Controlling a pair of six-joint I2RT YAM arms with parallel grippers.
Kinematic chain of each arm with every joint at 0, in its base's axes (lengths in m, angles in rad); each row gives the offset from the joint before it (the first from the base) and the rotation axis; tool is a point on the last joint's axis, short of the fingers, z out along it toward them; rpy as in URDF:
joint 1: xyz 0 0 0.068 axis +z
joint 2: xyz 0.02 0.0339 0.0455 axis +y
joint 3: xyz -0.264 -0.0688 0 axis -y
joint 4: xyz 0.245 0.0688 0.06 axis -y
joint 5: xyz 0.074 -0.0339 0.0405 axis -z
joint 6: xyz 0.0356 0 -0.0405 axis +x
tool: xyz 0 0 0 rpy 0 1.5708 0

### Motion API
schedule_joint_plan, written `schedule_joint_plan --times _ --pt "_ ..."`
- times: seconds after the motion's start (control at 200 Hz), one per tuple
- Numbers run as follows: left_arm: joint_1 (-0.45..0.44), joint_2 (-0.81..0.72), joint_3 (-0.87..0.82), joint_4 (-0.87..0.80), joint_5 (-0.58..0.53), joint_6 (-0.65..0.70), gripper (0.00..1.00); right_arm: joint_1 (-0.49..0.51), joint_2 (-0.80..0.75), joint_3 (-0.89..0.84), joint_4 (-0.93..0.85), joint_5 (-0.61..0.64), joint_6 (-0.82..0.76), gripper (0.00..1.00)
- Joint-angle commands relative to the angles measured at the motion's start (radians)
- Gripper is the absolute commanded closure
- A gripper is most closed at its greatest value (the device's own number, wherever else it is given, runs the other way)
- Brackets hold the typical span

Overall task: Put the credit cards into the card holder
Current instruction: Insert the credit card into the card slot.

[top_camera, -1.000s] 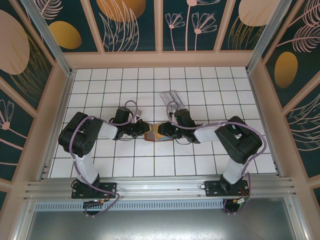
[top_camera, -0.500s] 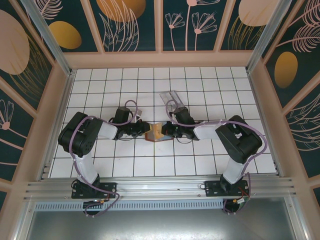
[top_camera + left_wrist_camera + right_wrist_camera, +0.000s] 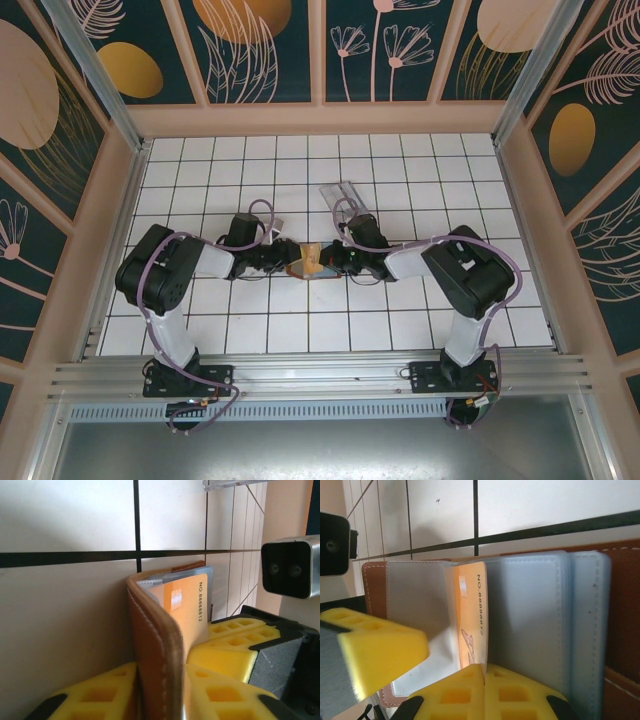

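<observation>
Next, I back my left gripper off to the cover's outer edge (image 3: 374, 587), because its finger lies over the clear grey sleeve (image 3: 422, 605) where the orange credit card must slide in.
The reddish-brown card holder (image 3: 298, 270) stands open on the tiles between the two arms. My left gripper (image 3: 283, 263) is closed on its leather cover (image 3: 150, 630), which rises between the yellow fingers (image 3: 220, 695). My right gripper (image 3: 484, 672) is shut on an orange credit card (image 3: 472, 620) with a printed number. The card's far edge sits between the holder's clear grey sleeves (image 3: 530, 615). The same card (image 3: 187, 605) shows inside the holder in the left wrist view, with the right gripper's yellow fingers (image 3: 235, 645) beside it.
A clear greyish plastic tray (image 3: 343, 193) lies on the tiles just behind the right gripper; its edge (image 3: 230, 484) shows at the top of the left wrist view. Wooden side walls enclose the white tiled floor (image 3: 300, 330).
The right gripper has moved left with the orange card, closer to the left gripper. The holder looks more folded up between them. The left arm has barely moved.
</observation>
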Motion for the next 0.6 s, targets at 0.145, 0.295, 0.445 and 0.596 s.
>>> schedule_joint_plan --times 0.145,0.295,0.445,0.596 --pt "0.044 -0.058 -0.029 -0.14 -0.061 0.048 0.57 0.016 0.046 -0.02 -0.003 -0.04 -0.009 1.0" --pt "0.054 -0.093 -0.034 -0.243 -0.1 0.09 0.62 0.015 0.058 -0.016 0.0 -0.049 -0.008 1.0" --pt "0.054 -0.104 -0.047 -0.257 -0.116 0.092 0.7 0.013 0.061 -0.001 -0.019 -0.044 -0.021 1.0" --pt "0.054 -0.124 -0.057 -0.227 -0.112 0.079 0.93 0.013 0.069 0.01 -0.026 -0.045 -0.024 1.0"
